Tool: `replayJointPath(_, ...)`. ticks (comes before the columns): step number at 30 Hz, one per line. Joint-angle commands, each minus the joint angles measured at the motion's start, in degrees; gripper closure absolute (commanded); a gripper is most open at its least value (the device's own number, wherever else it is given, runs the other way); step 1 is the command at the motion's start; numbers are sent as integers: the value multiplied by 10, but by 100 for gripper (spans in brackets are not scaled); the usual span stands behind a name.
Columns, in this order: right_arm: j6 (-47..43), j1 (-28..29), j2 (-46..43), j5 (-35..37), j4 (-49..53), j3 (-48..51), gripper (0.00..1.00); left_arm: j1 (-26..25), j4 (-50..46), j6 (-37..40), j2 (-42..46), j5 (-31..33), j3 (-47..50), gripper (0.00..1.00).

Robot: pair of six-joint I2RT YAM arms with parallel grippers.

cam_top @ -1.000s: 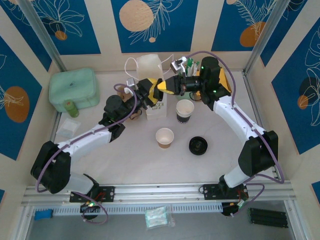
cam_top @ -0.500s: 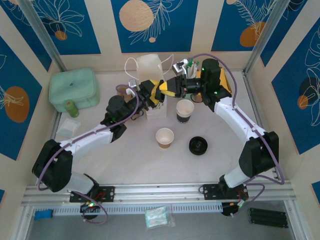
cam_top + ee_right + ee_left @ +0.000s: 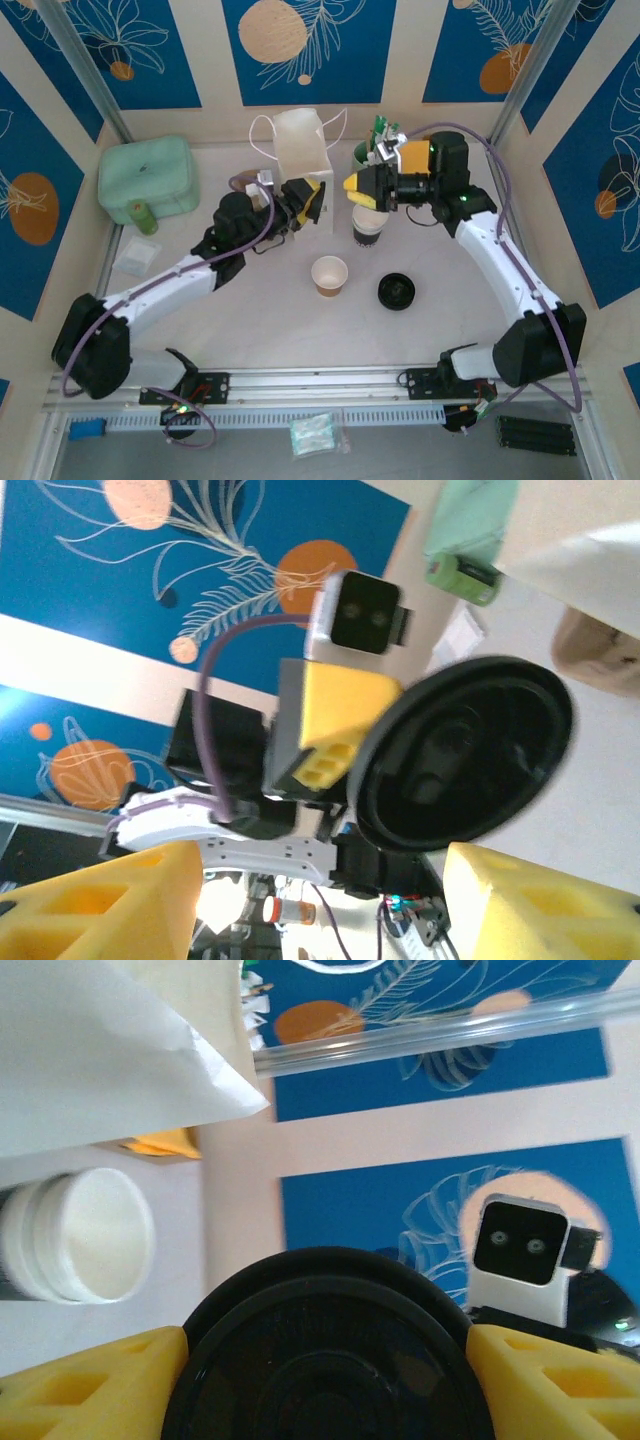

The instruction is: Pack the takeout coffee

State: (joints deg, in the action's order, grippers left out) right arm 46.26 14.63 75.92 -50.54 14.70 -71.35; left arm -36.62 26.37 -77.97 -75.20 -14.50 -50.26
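Note:
The black lid's hollow bottom side (image 3: 465,752) is toward my right gripper, so my left gripper should turn the lid until its bottom side points down and lower it onto the takeout coffee (image 3: 329,271).
The takeout coffee (image 3: 329,275), a kraft-brown paper cup with a white inside, stands lidless and upright mid-table, apart from both grippers. My left gripper (image 3: 306,200) (image 3: 322,1385) is shut on a black round lid (image 3: 325,1320), held by its rim between the yellow fingers beside the white paper bag (image 3: 300,150). My right gripper (image 3: 360,188) (image 3: 320,920) is open just right of it, over a white cup with a black lower band (image 3: 368,226). In the right wrist view the held lid (image 3: 465,750) hangs beyond the spread fingers.
A second black lid (image 3: 396,291) lies on the table right of the kraft cup. A mint-green pouch (image 3: 147,175) and a small green can (image 3: 141,216) sit at the back left. A clear packet (image 3: 133,257) lies by the left wall.
My right gripper has opened, let go of the black lid and drawn back to the right. The left gripper keeps hold of the lid.

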Motion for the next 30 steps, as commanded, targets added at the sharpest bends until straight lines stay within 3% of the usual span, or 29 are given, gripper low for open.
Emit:
replayJointPath(1,-83,0,-26,65,142,31,35,-10,-200,183,45,31,-64,30)
replayJointPath(5,-112,3,-53,119,183,81,35,-27,-314,280,53,83,-93,30)
replayJointPath(12,-132,28,-94,207,206,159,34,-102,-376,385,34,218,-96,30)
replayJointPath(21,-136,58,-135,272,206,217,34,-172,-381,439,-20,324,-91,29)
replayJointPath(30,-156,78,-147,335,235,231,34,-200,-395,449,-76,350,-101,28)
